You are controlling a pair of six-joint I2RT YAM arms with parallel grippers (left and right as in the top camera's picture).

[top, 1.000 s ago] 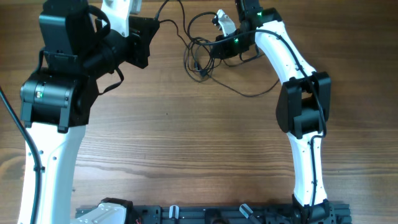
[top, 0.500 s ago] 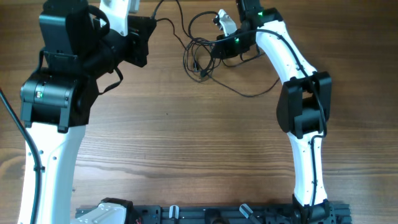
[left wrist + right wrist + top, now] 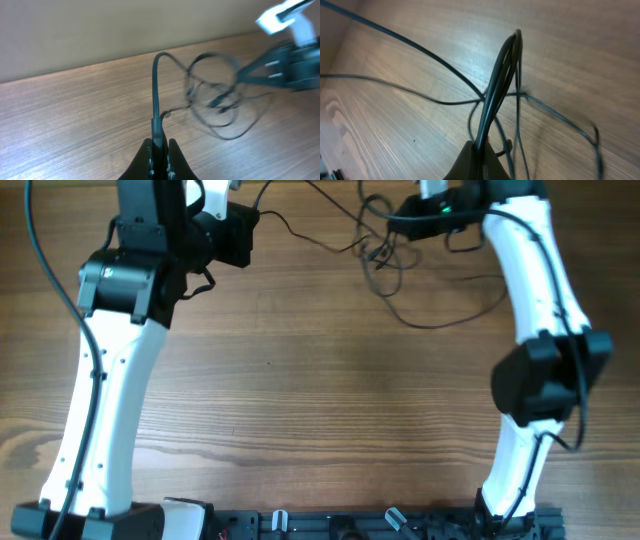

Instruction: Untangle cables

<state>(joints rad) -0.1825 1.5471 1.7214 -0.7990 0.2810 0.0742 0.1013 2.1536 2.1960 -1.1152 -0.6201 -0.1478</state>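
Observation:
I should open my left gripper and take a strand (image 3: 463, 78) beside the bunch with it, because it is holding the cord away from where the cord crosses my right gripper's bunch (image 3: 483, 98).
The cables (image 3: 385, 255) are thin black cords in a loose tangle of loops at the far middle-right of the table. Two strands run from the tangle left to my left gripper (image 3: 255, 218). In the left wrist view my left gripper (image 3: 159, 150) is shut on those strands (image 3: 155, 90), which arch up toward the tangle (image 3: 215, 100). My right gripper (image 3: 392, 222) holds the tangle's top. In the right wrist view it (image 3: 482, 150) is shut on a bunch of strands (image 3: 502, 75), with loose loops hanging beside them.
The wooden table (image 3: 300, 380) spreads below the tangle. A black rail (image 3: 350, 525) runs along the near edge. The two white arms (image 3: 110, 410) (image 3: 540, 330) stand at left and right. A loose loop (image 3: 450, 305) trails toward the right arm.
The right gripper has risen and the left gripper has come down. The right gripper moved right with the tangle, the left gripper held its strands, and the strands between them have drawn out longer.

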